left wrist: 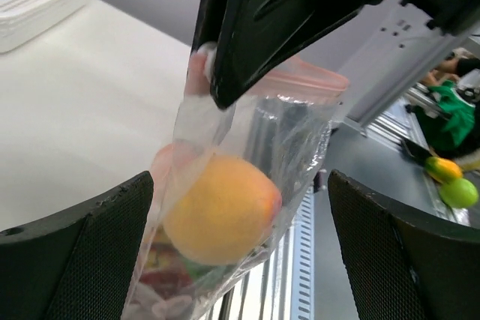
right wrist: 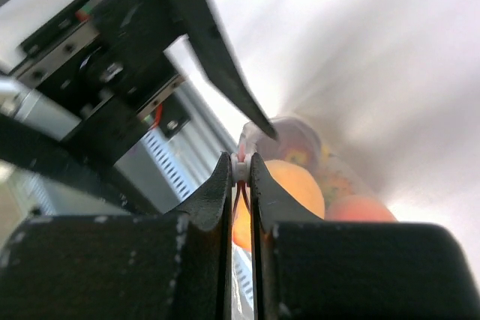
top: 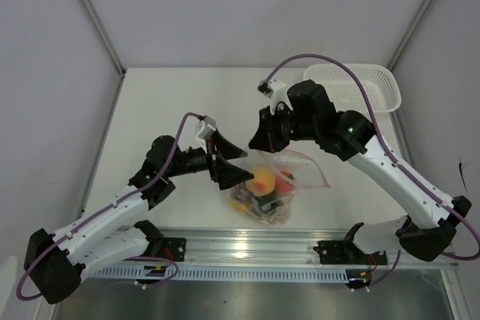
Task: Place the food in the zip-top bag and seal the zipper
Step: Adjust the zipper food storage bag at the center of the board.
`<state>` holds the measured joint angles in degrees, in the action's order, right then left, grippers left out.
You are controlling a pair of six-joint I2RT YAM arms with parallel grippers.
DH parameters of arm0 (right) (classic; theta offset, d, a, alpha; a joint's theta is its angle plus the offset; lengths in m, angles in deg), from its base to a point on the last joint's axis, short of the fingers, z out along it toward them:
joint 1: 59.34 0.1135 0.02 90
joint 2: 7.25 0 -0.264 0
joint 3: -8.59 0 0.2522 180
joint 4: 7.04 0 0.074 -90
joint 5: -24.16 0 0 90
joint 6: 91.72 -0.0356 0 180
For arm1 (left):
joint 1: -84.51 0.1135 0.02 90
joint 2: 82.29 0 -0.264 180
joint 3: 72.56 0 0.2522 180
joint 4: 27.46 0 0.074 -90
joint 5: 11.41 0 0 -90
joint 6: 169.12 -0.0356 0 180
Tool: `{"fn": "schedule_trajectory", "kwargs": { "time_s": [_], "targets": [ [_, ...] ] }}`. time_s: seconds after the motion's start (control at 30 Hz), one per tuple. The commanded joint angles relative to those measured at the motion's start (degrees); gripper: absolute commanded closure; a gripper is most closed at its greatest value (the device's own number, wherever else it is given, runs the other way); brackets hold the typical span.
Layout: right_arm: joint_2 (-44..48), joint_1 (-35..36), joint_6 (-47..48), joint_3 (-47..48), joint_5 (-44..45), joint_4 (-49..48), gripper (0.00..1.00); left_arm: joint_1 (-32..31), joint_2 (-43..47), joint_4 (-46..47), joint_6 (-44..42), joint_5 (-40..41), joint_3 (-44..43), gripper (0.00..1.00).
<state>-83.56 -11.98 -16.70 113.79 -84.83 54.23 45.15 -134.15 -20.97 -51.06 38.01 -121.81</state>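
The zipper's loose end (top: 326, 183) is on the other side of the bag from the robot's left gripper, so that gripper should move back and come around from the table's front edge (top: 300, 225).
The zip-top bag (top: 279, 198) hangs just above the table near its front edge, with food inside: a pink-yellow peach (top: 262, 180) on top and other fruits under it. My right gripper (top: 255, 142) is shut on the zipper (right wrist: 240, 168) at the bag's top corner. In the left wrist view the pink zipper (left wrist: 307, 74) runs right from the right gripper's fingers (left wrist: 225, 73), and the peach (left wrist: 221, 211) shows through the plastic. My left gripper (left wrist: 240, 256) is open, its fingers (left wrist: 82, 260) wide on either side of the bag, not touching it.
A white mesh basket (top: 360, 84) stands at the back right corner. The metal rail (top: 300, 245) runs along the near edge just below the bag. Small green and orange items (left wrist: 450, 181) lie beyond the rail in the left wrist view.
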Motion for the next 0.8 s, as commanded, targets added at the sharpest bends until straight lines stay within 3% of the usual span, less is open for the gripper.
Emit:
{"fn": "schedule_trajectory", "kwargs": {
  "time_s": [0.0, 0.07, 0.23, 0.43, 0.57, 0.77],
  "targets": [
    [0.6, 2.1, -4.8, 4.2, 16.3, 0.1, 1.00, -2.0, 3.2, -6.2, -3.7, 10.3, -3.5, 0.01],
    [0.6, 1.4, -10.9, 4.3, 26.7, 0.8, 1.00, -3.6, 6.0, -7.7, -5.7, 13.9, -3.5, 0.00],
    [1.3, 0.4, -18.1, 3.6, 35.8, -0.1, 1.00, -7.2, 10.1, -5.2, -8.7, 18.4, -1.3, 0.01],
    [1.6, 0.1, -21.9, 4.2, 45.9, 0.7, 1.00, -16.9, 9.8, -5.3, -16.2, 23.9, -1.7, 0.01],
    [1.3, -1.7, -27.6, 4.8, 49.4, 3.2, 1.00, -25.2, 7.7, -5.2, -19.5, 35.4, -2.5, 0.01],
    [-0.5, -0.8, -35.5, 4.9, 53.6, 7.4, 1.00, -33.0, 4.7, -7.6, -23.5, 49.6, -5.6, 0.01]
  ]
}}
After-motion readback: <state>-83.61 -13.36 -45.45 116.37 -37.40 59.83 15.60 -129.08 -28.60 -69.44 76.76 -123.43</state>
